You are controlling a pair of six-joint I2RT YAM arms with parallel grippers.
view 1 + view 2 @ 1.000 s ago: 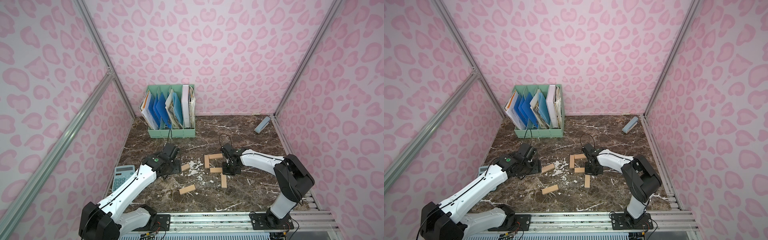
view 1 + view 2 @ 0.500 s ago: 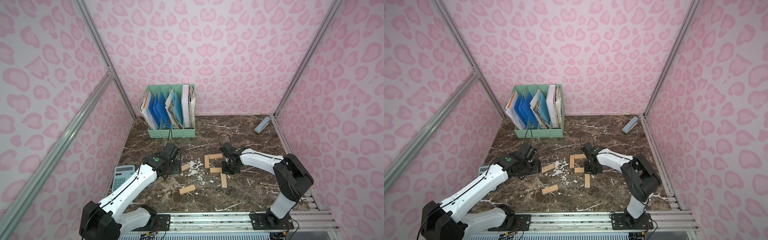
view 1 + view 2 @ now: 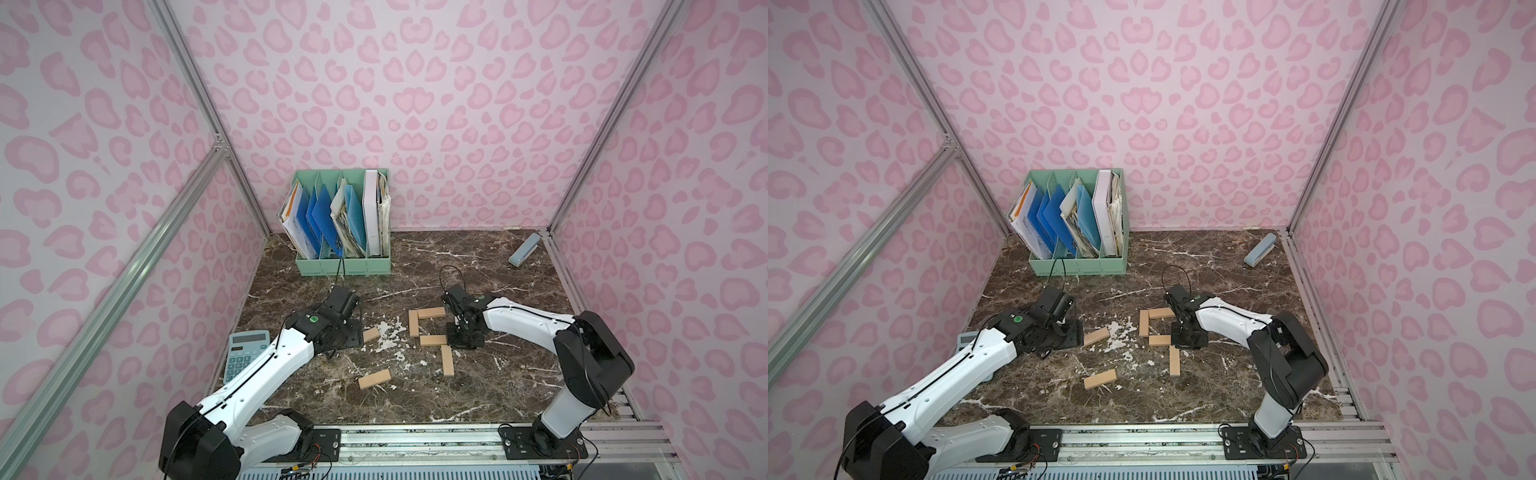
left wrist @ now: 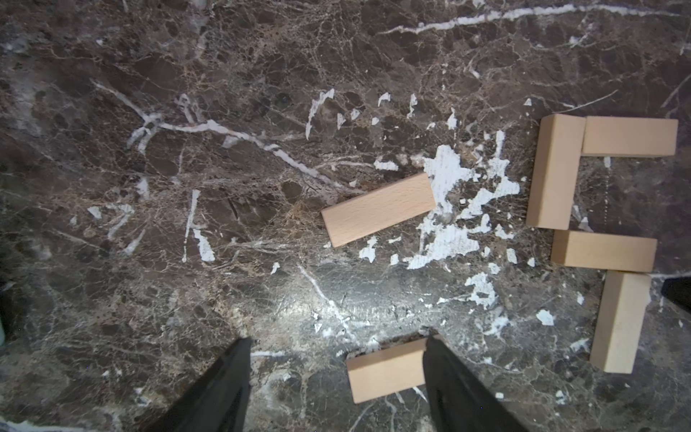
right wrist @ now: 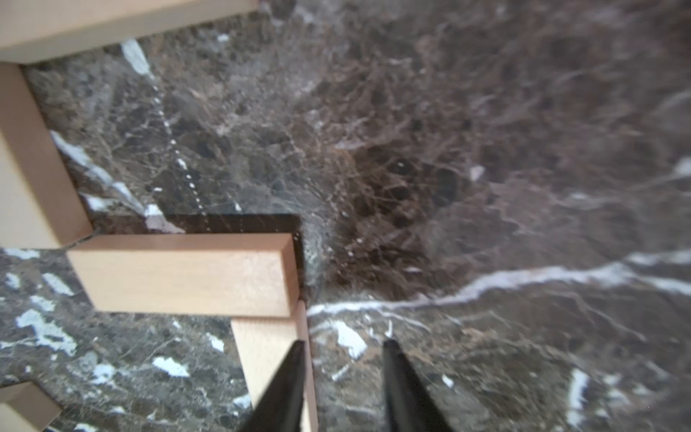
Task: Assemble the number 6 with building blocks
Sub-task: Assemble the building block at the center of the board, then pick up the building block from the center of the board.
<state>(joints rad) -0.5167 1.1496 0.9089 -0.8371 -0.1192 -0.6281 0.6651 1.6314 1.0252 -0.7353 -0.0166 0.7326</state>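
Observation:
The front loose block (image 3: pixel 374 379) lies at a slant, far from my right gripper. My left gripper should therefore bring it square under the middle bar's open end (image 3: pixel 417 357).
Several tan building blocks lie joined as part of the number 6 (image 3: pixel 430 332): a top bar (image 3: pixel 431 312), a left upright (image 3: pixel 413 323), a middle bar (image 3: pixel 433 340) and a lower right upright (image 3: pixel 447 360). Two loose blocks lie to the left, one slanted (image 3: pixel 371 334) and one nearer the front (image 3: pixel 374 379). My right gripper (image 5: pixel 344 346) is open over bare marble, one finger (image 5: pixel 291 374) overlapping the lower upright (image 5: pixel 261 348). My left gripper (image 4: pixel 335 342) is open. A loose block (image 4: pixel 385 370) lies between its fingers, close to one finger (image 4: pixel 445 377).
A green file holder (image 3: pixel 343 266) with folders stands at the back. A calculator (image 3: pixel 245 357) lies by the left wall under the left arm. A grey-blue case (image 3: pixel 524 249) rests in the back right corner. Pink walls close in three sides.
My right gripper's jaws have opened beside the lower upright block. Both arms stay in about the same place, and no block has moved.

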